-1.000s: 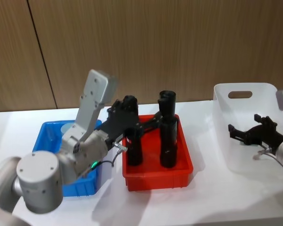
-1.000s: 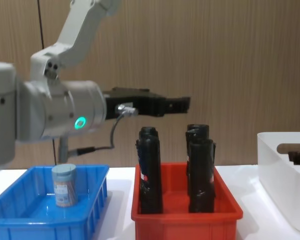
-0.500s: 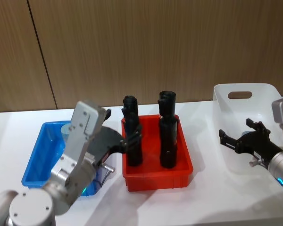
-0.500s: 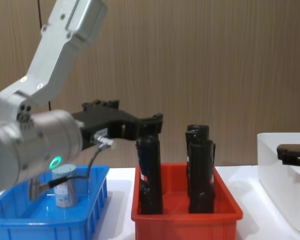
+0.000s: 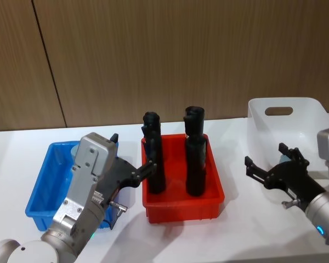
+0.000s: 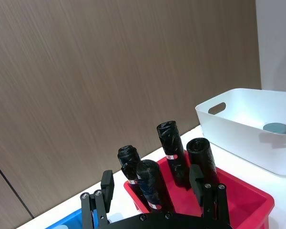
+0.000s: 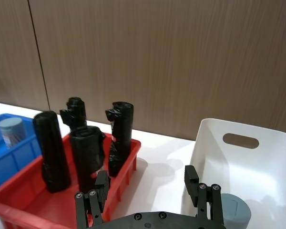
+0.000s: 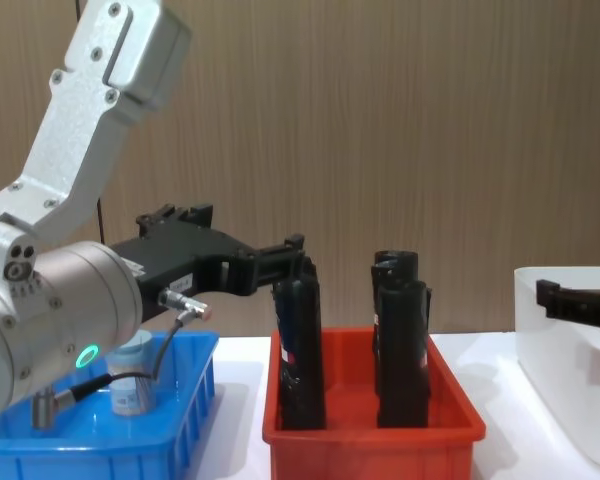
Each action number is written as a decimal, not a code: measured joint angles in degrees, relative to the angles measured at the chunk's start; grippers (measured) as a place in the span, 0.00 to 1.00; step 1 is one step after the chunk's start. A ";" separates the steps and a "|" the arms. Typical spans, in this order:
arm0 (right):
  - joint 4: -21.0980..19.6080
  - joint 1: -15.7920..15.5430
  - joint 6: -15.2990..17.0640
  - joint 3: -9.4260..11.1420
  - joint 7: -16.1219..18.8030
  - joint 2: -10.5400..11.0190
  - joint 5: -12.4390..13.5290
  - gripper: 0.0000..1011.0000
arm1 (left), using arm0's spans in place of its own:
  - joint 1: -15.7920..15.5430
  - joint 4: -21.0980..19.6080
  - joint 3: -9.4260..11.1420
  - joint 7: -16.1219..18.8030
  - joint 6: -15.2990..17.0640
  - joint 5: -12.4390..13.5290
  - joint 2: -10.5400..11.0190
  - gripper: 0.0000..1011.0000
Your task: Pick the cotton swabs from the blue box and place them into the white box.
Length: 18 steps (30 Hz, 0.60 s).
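The front black roll [image 8: 403, 355] will come out by itself when I lift it and leave another standing, since a separate top [image 8: 396, 263] rises behind it.
One jar of cotton swabs [image 7: 12, 132] stands at the far end of the blue box [image 5: 41, 193]; in the chest view this jar [image 8: 132, 388] is partly behind my left arm. A second jar [image 7: 236, 213] rests inside the white box [image 5: 261, 112], and its grey-blue lid [image 6: 275, 127] also shows in the left wrist view. My left gripper [image 5: 130, 156] is open and holds nothing, hovering between the blue box and the red bin. My right gripper [image 5: 269, 159] is open and holds nothing, just outside the white box's near left corner.
A red bin [image 5: 182, 209] with several tall black rolls [image 5: 153, 159] stands between the two boxes, close to my left gripper's fingers. A wood-panelled wall closes off the back. Bare white table [image 5: 236, 230] lies in front of the bins.
My left arm has drawn back from above the red bin's rolls toward my body. My right gripper has pulled out of the white box toward me, its fingers open and nothing in them.
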 joint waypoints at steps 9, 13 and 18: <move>-6.73 -5.03 -1.11 -0.44 -2.53 -0.17 0.65 0.99 | 0.03 0.00 -0.01 0.05 0.00 0.00 0.00 0.99; -8.99 -6.67 -1.44 -0.58 -3.41 -0.23 0.92 0.99 | 0.02 0.00 -0.03 0.05 0.00 0.00 0.01 0.99; -10.44 -7.77 -1.65 -0.67 -3.99 -0.27 1.03 0.99 | 0.02 0.01 -0.04 0.05 0.00 -0.01 0.00 0.99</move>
